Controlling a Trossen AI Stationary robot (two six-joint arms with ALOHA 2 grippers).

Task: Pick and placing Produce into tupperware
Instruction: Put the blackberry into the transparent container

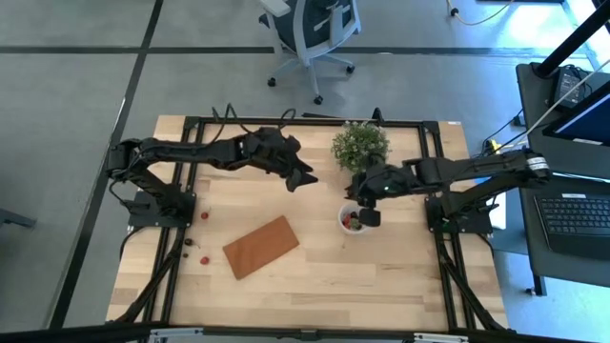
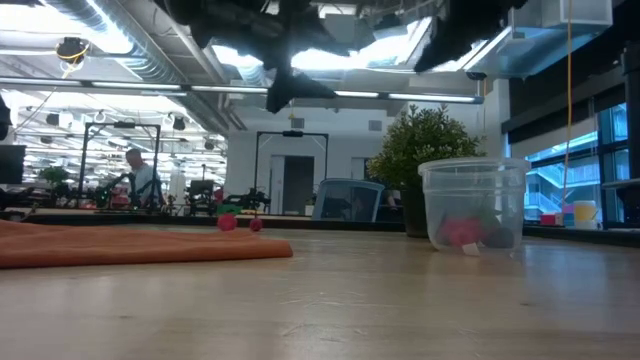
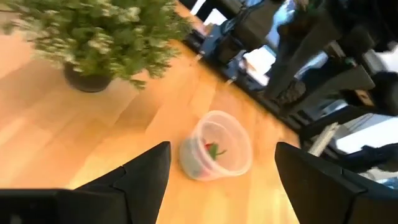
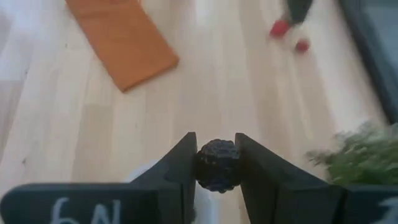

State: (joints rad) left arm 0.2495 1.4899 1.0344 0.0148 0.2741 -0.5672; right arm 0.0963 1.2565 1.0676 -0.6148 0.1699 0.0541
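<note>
My left gripper is empty, and my right gripper is holding the dark berry (image 4: 217, 165) next to the middle of the cup. My right gripper should move over the cup (image 1: 351, 220) before it opens.
The tupperware (image 1: 351, 220) is a small clear cup standing on its base on the table, with red pieces inside (image 2: 462, 232). My right gripper (image 1: 369, 216) hangs just above the cup (image 4: 144, 172), shut on a dark berry (image 4: 216, 165). My left gripper (image 1: 303, 178) is raised and open to the cup's left, touching nothing. In the left wrist view it (image 3: 222, 148) looks toward the cup (image 3: 219, 151). A few loose red berries (image 1: 203, 215) (image 1: 203, 257) lie near the table's left side (image 4: 280, 28). My right gripper pinches the dark bumpy berry (image 4: 216, 180) between its two fingers (image 4: 180, 168), one on each side. The fingers point down from above. The berry is lifted clear of the table, over the cup's rim.
A green potted plant (image 1: 360, 145) stands just beyond the cup toward the far edge. A flat brown folded cloth (image 1: 260, 246) lies on the table's middle, nearer the near edge. A black frame (image 1: 181, 210) runs along the table's sides. A person shows far off in the room (image 2: 140, 178).
</note>
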